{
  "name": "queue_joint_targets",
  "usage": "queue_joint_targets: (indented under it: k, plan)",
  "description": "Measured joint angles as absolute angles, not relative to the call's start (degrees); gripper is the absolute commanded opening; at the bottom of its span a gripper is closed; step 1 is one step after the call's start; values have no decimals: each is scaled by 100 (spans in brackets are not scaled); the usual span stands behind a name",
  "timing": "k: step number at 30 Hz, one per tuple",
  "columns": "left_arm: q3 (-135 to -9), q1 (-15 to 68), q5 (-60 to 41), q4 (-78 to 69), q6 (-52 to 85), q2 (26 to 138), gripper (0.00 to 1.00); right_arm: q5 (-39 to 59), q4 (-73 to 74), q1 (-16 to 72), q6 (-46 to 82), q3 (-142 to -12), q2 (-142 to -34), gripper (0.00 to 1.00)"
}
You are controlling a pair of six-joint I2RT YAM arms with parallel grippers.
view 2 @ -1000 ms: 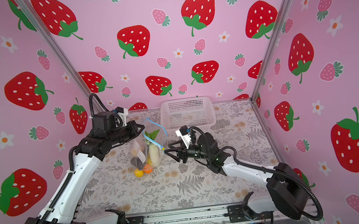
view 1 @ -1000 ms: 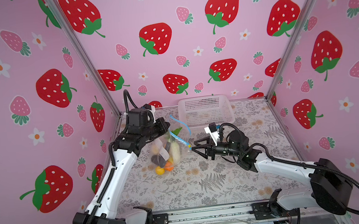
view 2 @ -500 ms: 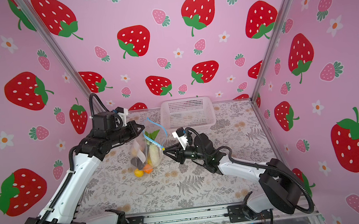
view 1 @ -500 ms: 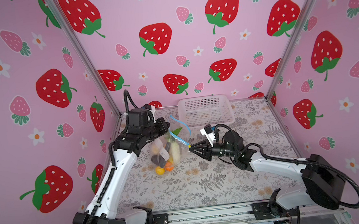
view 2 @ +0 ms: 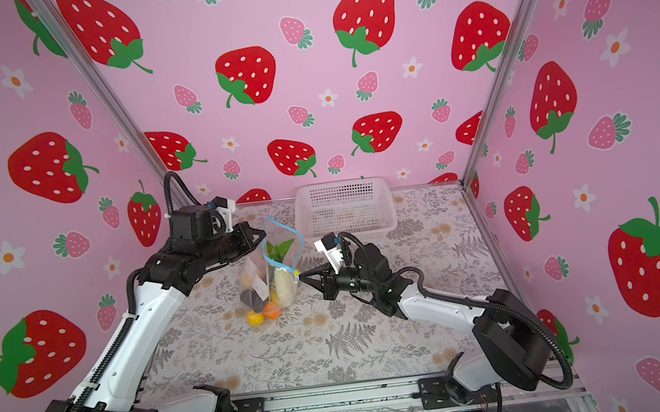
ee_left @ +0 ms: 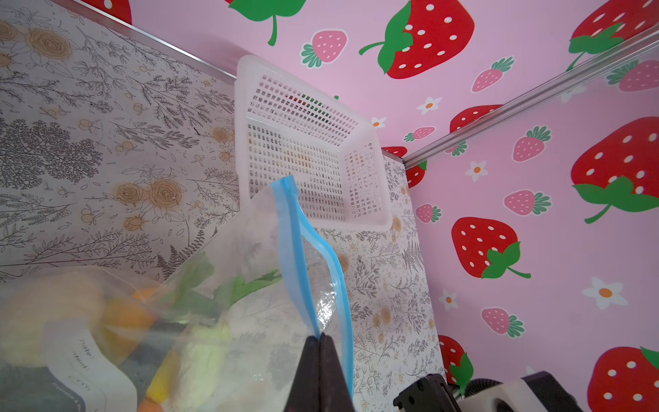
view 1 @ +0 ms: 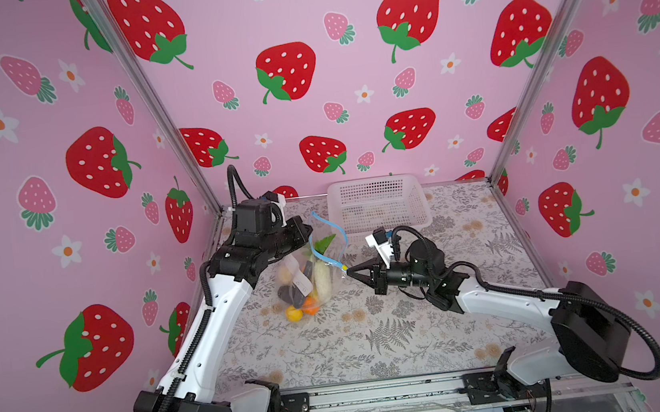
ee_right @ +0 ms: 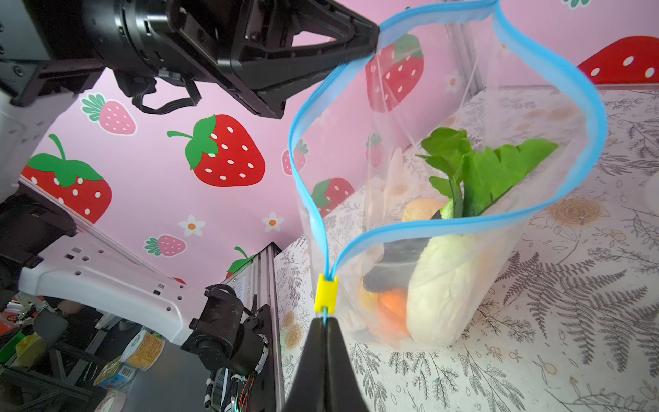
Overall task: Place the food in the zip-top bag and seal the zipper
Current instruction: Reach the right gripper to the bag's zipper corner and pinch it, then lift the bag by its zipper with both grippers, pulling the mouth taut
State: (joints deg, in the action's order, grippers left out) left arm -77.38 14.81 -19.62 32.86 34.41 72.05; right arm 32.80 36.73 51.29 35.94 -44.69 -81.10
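I see that the bag's opening gapes and slants down (view 1: pixel 326 259) to the yellow slider. Next, I raise that end of the opening with my right gripper before my left gripper takes the slider (view 1: pixel 344 267).
The clear zip-top bag (view 1: pixel 285 270) (view 2: pixel 254 273) stands upright on the floral table in both top views, its mouth gaping. The food lies inside: a white piece (ee_right: pixel 438 289), green leaves (ee_right: pixel 481 171), an orange piece (ee_right: pixel 390 310), a dark piece (ee_right: pixel 396 264) and a yellow piece (view 1: pixel 293 313). The light blue zipper (ee_right: pixel 445 223) (ee_left: pixel 296 232) rings the mouth. My left gripper (view 1: pixel 309 231) (ee_left: pixel 320 337) is shut on the zipper's far side. My right gripper (view 1: pixel 348 272) (ee_right: pixel 325 321) is shut on the zipper's end, just past the yellow slider (ee_right: pixel 326 294).
A white perforated basket (view 1: pixel 378 204) (view 2: pixel 345 209) (ee_left: pixel 303 142) stands behind the bag against the back wall. Pink strawberry walls close in the table on three sides. Both arms reach in from the front rail.
My right gripper moved left to the bag and closed on the zipper's end. The left gripper and the bag stayed where they were.
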Motion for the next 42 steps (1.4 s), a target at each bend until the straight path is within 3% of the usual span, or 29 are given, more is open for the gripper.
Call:
queue_joint_targets:
  k: [15, 26, 28, 34, 37, 42]
  plan:
    - [-7765, 1481, -1747, 3463, 3439, 6882, 0, 2921, 2193, 4888, 2283, -5830, -7964, 0]
    - [-7714, 1529, -1691, 3555, 3555, 6558, 0, 3579, 720, 4418, 775, -7376, -8344, 0]
    - [-7634, 1533, -1699, 3559, 3555, 6528, 17, 3791, 445, 4344, 410, -7498, -8403, 0]
    - [-7588, 1540, -1925, 3638, 3382, 6595, 48, 4418, -346, 4062, -578, -7743, -8628, 0]
    - [-7627, 1540, -2027, 3721, 3188, 6641, 54, 4683, -838, 3892, -1037, -8068, -8860, 0]
    - [-7822, 1538, -2322, 3723, 2858, 6748, 55, 5006, -1804, 3688, -1883, -8788, -9251, 0]
